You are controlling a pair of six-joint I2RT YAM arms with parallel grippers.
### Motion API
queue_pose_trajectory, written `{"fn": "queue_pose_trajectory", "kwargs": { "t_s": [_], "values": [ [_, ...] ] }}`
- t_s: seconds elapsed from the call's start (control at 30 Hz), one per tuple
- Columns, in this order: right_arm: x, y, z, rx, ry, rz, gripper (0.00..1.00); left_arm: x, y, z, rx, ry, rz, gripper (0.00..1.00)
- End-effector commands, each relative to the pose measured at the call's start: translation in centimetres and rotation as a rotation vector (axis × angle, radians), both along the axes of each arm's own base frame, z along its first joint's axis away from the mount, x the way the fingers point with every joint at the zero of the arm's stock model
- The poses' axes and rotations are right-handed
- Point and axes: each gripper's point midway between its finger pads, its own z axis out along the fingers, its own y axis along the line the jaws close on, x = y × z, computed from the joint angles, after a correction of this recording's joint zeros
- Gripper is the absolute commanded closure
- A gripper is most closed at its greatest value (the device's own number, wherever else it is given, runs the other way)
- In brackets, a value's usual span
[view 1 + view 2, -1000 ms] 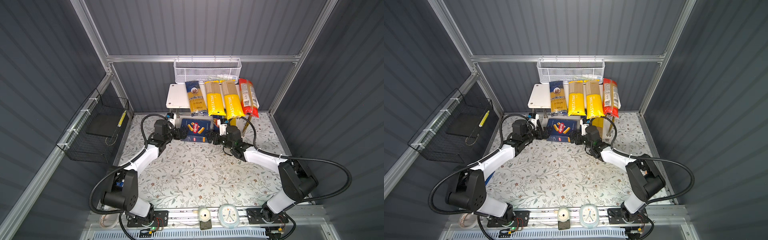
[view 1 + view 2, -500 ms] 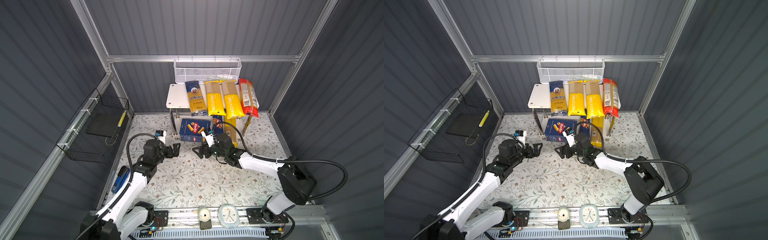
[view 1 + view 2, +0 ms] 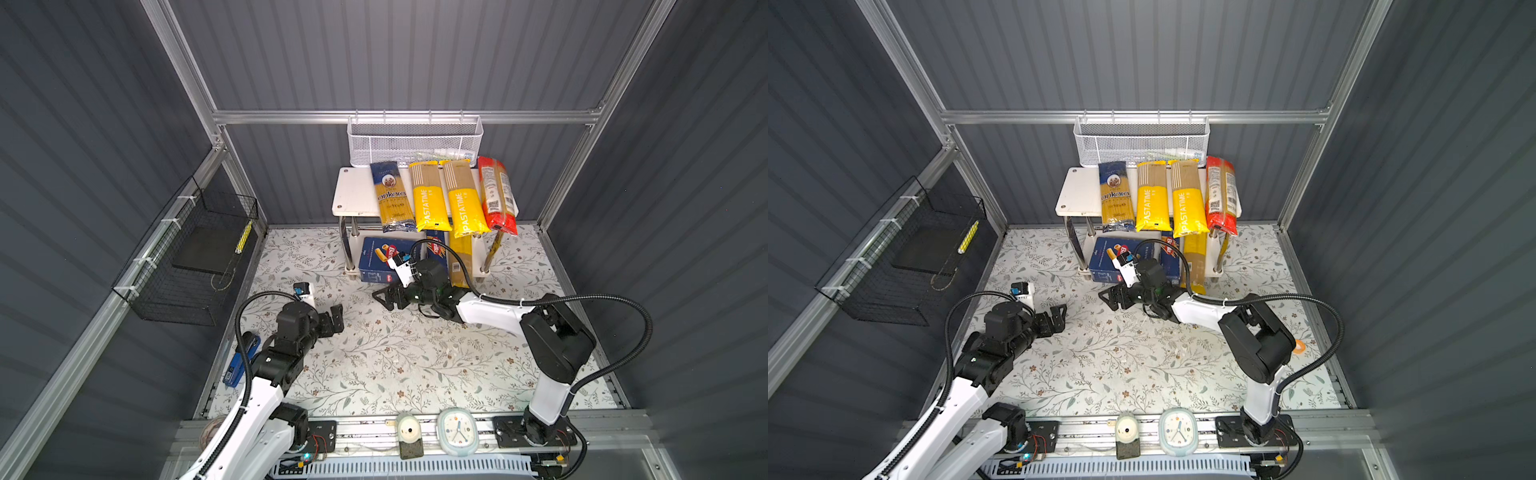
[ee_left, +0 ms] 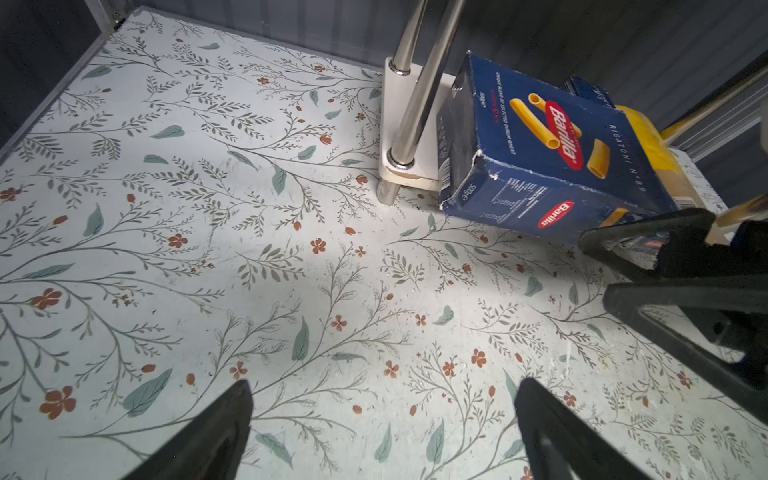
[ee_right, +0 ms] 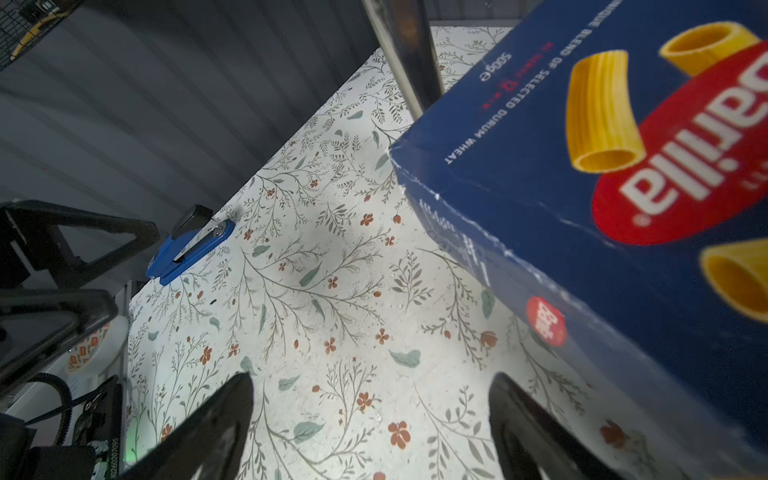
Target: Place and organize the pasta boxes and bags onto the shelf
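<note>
The wide Barilla box juts out beyond the lower board's front edge (image 3: pixel 353 272), so the robot's right gripper needs to push the box's front side (image 3: pixel 378 276) in while the left gripper keeps out of the way.
The white shelf (image 3: pixel 353 195) stands at the back wall. Across its top board lie the bags: a dark blue Ankara packet (image 3: pixel 392 195), two yellow PASTATIME packets (image 3: pixel 430 197) and a red-clear one (image 3: pixel 496 195). On the lower board sit the wide Barilla box (image 3: pixel 376 259) (image 4: pixel 540 158) (image 5: pixel 602 166), sticking out past the front edge, the narrow Barilla box (image 3: pixel 436 249) and a yellow-clear bag (image 3: pixel 459 257). My left gripper (image 3: pixel 334 318) (image 4: pixel 384 384) is open over the floral mat, well clear of the shelf. My right gripper (image 3: pixel 384 297) (image 5: pixel 372 378) is open just in front of the wide box, holding nothing.
A white mesh basket (image 3: pixel 415 141) hangs above the shelf. A black wire basket (image 3: pixel 195 257) hangs on the left wall. A blue stapler (image 3: pixel 241 361) (image 5: pixel 191 247) lies at the mat's left edge. A clock (image 3: pixel 457 430) and a timer (image 3: pixel 409 432) sit on the front rail.
Both grippers have drawn back from the sides of the wide box at the shelf. The left arm pulled far back to the left; the right one backed off a little.
</note>
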Motion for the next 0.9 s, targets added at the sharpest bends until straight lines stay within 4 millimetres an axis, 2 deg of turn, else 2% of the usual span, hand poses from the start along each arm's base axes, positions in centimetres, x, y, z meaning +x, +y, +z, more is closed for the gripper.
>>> {"fn": "queue_pose_trajectory", "kwargs": {
  "t_s": [0.0,0.17,0.27,0.6,0.87],
  "values": [
    [0.8,0.9,0.3,0.015,-0.016,0.013,0.11,-0.5,0.7,-1.0,0.021,0.029,0.032,0.01],
    [1.8,1.2,0.1,0.006,-0.031,0.004,0.1,-0.5,0.9,-0.8,0.028,0.023,0.035,0.0],
    [2.6,1.4,-0.2,0.002,-0.037,-0.004,0.09,-0.4,0.1,-0.6,0.028,0.006,-0.019,0.01],
    [5.9,1.0,-0.8,-0.032,-0.056,-0.037,0.09,-0.1,0.4,-0.1,0.061,-0.007,-0.011,0.01],
    [7.0,2.0,-1.0,-0.036,-0.048,-0.024,0.09,0.9,1.0,0.7,0.101,-0.031,0.018,0.01]
  ]
}}
